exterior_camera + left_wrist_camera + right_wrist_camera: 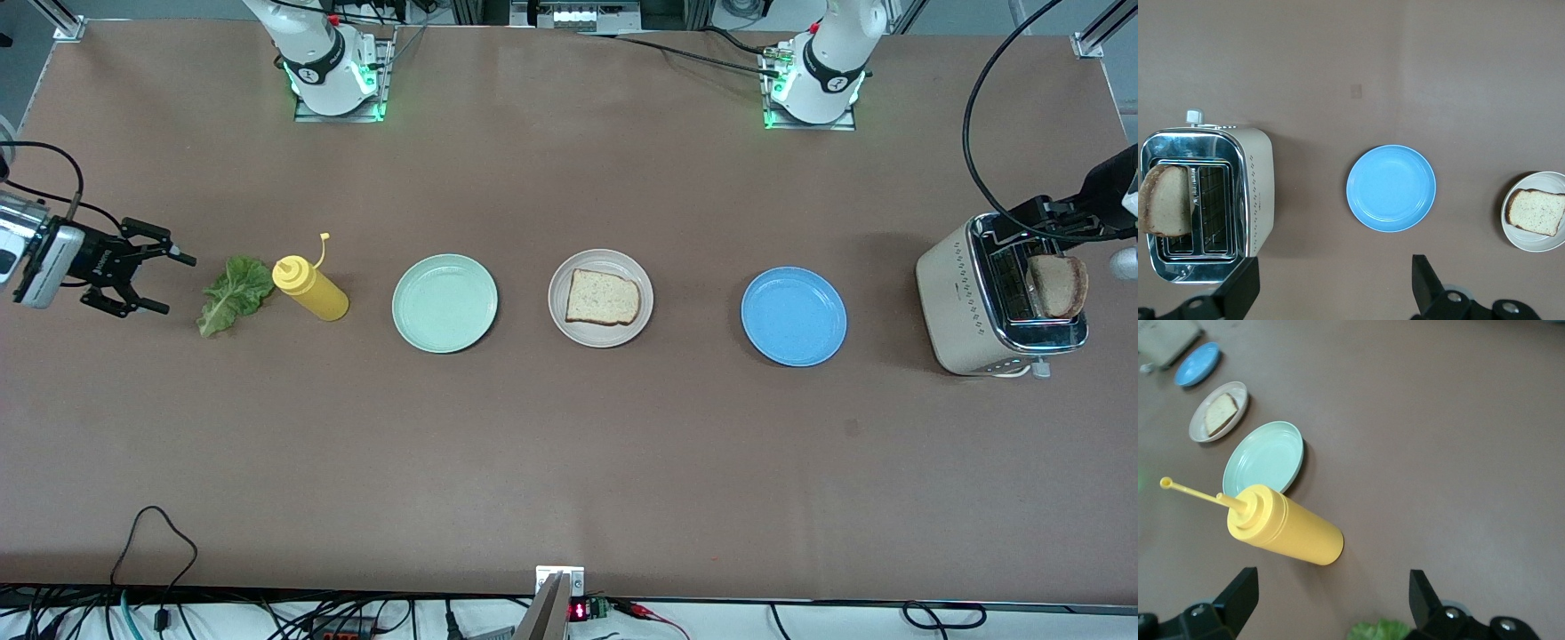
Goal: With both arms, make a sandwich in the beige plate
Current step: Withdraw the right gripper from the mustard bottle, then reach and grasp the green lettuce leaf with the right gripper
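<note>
Next, my right gripper tilts down and takes the lettuce leaf by its stem end [209,322], because the gripper's fingers point past the leaf toward the yellow squeeze bottle [1290,527].
One slice of bread [603,297] lies on the beige plate [578,333] at the middle of the table. A second slice [1058,284] stands up out of the toaster [969,302] at the left arm's end. My left gripper [1036,218] hangs open over the toaster, its fingers [1238,287] empty. The green lettuce leaf [233,293] lies flat at the right arm's end, beside a yellow squeeze bottle [311,286]. My right gripper [178,284] is open and empty, low beside the lettuce [1381,631]; the bottle [1288,530] shows just past its fingertips.
A mint-green plate [444,302] sits between the bottle and the beige plate. A blue plate [794,316] sits between the beige plate and the toaster. Both are bare. The toaster's lever [1195,117] sticks out at one end.
</note>
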`<state>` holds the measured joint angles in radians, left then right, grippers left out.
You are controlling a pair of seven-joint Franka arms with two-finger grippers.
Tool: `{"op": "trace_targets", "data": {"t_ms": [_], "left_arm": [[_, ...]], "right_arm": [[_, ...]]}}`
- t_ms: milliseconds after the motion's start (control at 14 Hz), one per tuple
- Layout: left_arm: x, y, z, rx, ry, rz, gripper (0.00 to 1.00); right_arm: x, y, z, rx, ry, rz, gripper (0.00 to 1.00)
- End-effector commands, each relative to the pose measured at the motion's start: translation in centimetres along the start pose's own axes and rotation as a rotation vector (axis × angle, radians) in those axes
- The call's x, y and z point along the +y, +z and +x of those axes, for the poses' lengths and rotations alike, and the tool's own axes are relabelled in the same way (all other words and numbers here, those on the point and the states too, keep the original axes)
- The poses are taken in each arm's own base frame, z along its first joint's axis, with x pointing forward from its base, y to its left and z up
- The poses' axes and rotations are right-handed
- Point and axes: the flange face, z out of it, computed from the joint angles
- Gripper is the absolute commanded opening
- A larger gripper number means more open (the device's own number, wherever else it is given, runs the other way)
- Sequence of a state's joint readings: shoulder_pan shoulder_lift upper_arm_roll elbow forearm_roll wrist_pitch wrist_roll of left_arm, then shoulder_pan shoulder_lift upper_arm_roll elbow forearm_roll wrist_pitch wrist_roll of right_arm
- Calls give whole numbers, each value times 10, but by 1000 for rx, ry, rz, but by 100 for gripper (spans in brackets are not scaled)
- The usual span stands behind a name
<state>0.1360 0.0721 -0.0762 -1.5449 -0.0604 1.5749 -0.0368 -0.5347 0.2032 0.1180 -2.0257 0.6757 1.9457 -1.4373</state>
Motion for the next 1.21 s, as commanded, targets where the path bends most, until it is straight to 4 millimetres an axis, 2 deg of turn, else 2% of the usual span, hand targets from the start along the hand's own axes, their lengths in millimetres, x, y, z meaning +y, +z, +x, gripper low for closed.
{"op": "trace_targets", "data": {"t_ms": [0,214,357,500,571,786,929,1143], "left_arm": [[3,-2,-3,16,9,9,100],[9,-4,-3,25,25,33,100],[13,-6,-5,30,31,33,100],[28,-7,-4,51,62,33,100],[28,-7,-3,54,67,33,100],[25,-7,-7,35,61,33,100],[24,-7,-9,21,50,32,100],[21,-5,-10,1,33,21,100]], "right_arm": [[-17,-16,19,-128,183,-106,100],[-23,-22,28,-249,475,-248,100],[-23,-11,37,-289,698,-373,100],[-24,13,46,-339,852,-486,100],[-24,25,56,-336,904,-519,100],[-8,56,57,-319,970,-559,100],[9,76,46,-329,954,-597,100],[24,91,27,-378,973,-636,100]]}}
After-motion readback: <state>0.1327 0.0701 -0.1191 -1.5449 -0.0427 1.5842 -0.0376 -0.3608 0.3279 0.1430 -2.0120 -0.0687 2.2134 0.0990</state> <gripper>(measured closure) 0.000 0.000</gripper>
